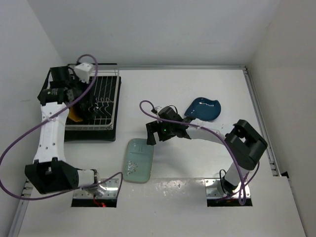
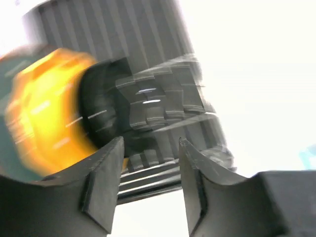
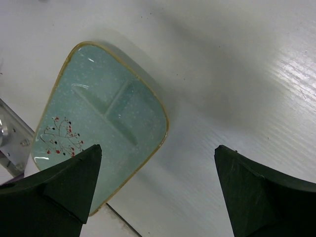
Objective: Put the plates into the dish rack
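Note:
Next, I back off my right gripper, which crowds the mint tray's far corner (image 1: pixel 150 146), to give my left gripper room to take the far edge (image 1: pixel 134 141) beside the rack.
The silver wire dish rack (image 1: pixel 101 98) on its black tray stands at the far left. A yellow plate (image 1: pixel 74 115) stands in it by my left arm; in the blurred left wrist view it shows as yellow (image 2: pixel 42 113) beside a dark plate (image 2: pixel 106 106). My left gripper (image 2: pixel 150 168) is open and empty over the rack (image 2: pixel 148 168). The pale mint rectangular tray (image 1: pixel 138 160) lies flat near the front; it also shows in the right wrist view (image 3: pixel 98 123). My right gripper (image 3: pixel 155 173) is open and empty just above its right edge. The dark blue leaf-shaped plate (image 1: pixel 203 108) lies at the back right.
White walls close the table at the back and sides. A metal rail (image 1: pixel 261 123) runs along the right edge. The purple cable (image 1: pixel 19 143) of the left arm loops out at the left.

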`<state>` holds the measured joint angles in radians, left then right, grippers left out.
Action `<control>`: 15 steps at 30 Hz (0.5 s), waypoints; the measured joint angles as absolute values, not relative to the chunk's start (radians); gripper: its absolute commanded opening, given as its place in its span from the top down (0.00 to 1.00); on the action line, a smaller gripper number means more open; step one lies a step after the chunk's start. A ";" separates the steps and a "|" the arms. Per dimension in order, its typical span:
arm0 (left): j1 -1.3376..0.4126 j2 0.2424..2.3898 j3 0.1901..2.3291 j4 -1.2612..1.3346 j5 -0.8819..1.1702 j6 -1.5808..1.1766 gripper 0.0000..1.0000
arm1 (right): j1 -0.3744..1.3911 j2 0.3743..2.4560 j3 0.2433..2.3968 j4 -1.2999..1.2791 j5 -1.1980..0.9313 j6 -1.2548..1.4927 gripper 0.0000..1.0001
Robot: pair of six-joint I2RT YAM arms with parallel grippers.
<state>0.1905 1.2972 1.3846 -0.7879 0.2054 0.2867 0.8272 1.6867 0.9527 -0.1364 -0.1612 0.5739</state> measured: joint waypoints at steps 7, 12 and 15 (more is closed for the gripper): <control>-0.164 1.191 1.158 -0.975 0.438 0.428 0.26 | 0.828 1.654 0.822 -0.063 -0.136 0.704 0.06; -0.324 1.189 1.063 -0.965 0.424 0.464 0.22 | 0.828 1.544 0.710 -0.059 -0.059 0.780 0.11; -0.333 1.221 0.995 -0.862 0.418 0.437 0.24 | 0.834 1.476 0.682 -0.061 -0.008 0.821 0.11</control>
<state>-0.3328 1.2205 0.9951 -0.8623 0.4179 0.4374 0.8337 1.4761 0.6815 -0.0608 -0.0078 0.8207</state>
